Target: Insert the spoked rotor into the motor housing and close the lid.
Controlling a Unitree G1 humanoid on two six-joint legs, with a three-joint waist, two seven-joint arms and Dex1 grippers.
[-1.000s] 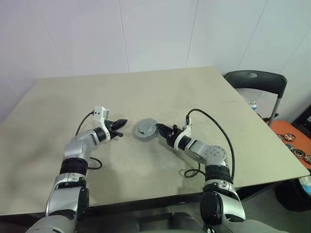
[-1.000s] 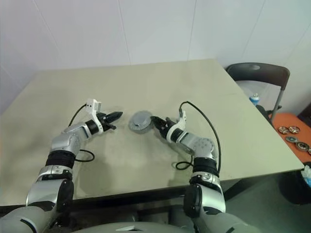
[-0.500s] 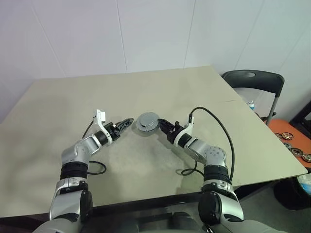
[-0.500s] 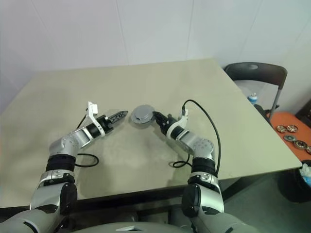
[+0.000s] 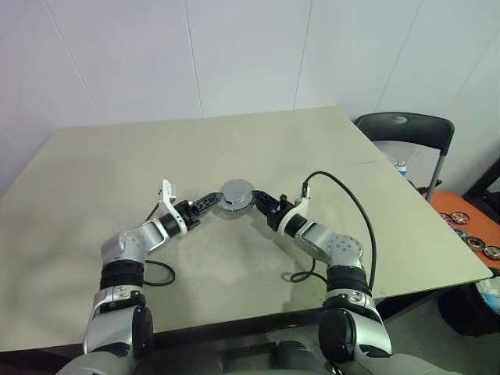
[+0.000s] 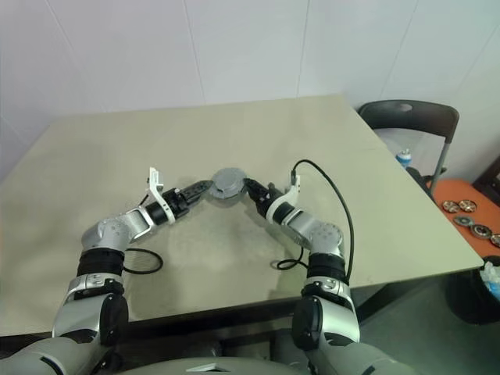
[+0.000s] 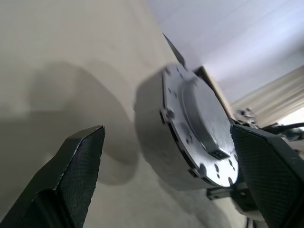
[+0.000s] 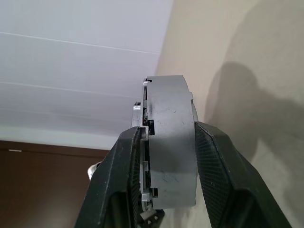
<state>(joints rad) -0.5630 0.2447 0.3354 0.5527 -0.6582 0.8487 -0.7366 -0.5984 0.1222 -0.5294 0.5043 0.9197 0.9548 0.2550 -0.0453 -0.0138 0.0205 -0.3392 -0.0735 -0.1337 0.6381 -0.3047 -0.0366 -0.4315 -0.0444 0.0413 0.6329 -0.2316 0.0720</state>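
Observation:
The motor housing's silver side [image 5: 237, 196] lies close along the motor housing's rim, with its tabs at the notches [image 7: 166, 115], so the motor housing will hold together when I carry it.
The round grey motor housing [image 5: 235, 195] sits mid-table, and my right gripper [image 5: 260, 200] is shut on it from the right. In the right wrist view the housing [image 8: 168, 142] stands edge-on between the two fingers [image 8: 128, 161]. My left gripper [image 5: 209, 201] has come up to the housing's left side with its jaws wide open. In the left wrist view the housing's [image 7: 190, 128] flat silver face, with small holes, lies between the spread fingertips [image 7: 85, 156], not touching either. The spoked rotor is hidden from view.
The beige table [image 5: 117, 172] has black cables [image 5: 156, 273] trailing from both wrists. A dark chair [image 5: 406, 129] stands past the table's right edge. Near it, an orange tray [image 5: 469, 226] of round parts lies on the floor.
My left gripper went from shut to wide open, rolled, and moved right until its fingers flank the housing. The right gripper has kept its hold and its place.

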